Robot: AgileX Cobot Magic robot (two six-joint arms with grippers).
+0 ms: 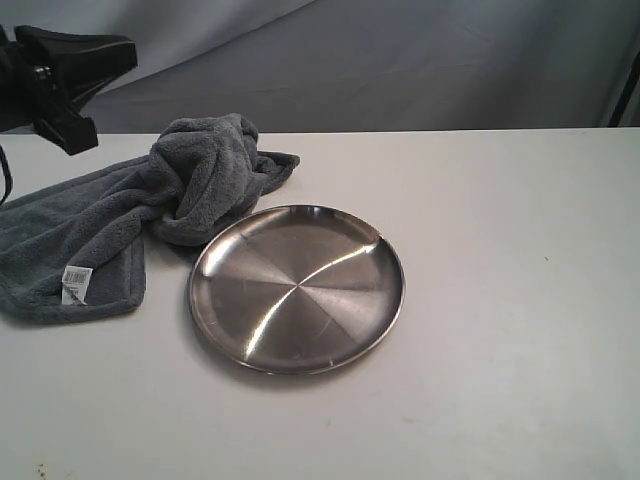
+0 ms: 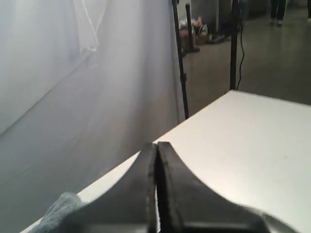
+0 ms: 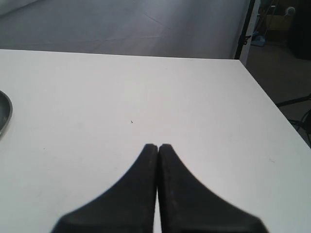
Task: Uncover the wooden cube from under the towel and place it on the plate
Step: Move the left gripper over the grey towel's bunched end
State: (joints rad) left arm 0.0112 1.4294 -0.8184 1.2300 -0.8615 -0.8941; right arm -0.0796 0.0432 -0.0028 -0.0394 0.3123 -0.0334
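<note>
Next, I raise my left gripper, tilt its fingers down and reach the mound's top (image 1: 215,130) from above, because it points level past the bunched mound of the towel (image 1: 203,185).
The grey-blue towel (image 1: 90,235) lies at the left of the table, its right part bunched into a mound (image 1: 205,175) that touches the plate's far-left rim. A white tag (image 1: 76,283) shows at its near edge. The wooden cube is hidden; no part of it shows. The steel plate (image 1: 297,288) sits empty in the middle. My left gripper (image 1: 122,50) hangs shut above the towel's far-left side, holding nothing; its wrist view shows the shut fingertips (image 2: 157,144) and a bit of towel (image 2: 56,208). My right gripper (image 3: 157,145) is shut over bare table, the plate's edge (image 3: 5,114) off to one side.
The white table (image 1: 500,300) stretches right of the plate, with its far edge against a grey backdrop (image 1: 400,60). The right wrist view shows the table's corner (image 3: 238,60) and floor with stands beyond it.
</note>
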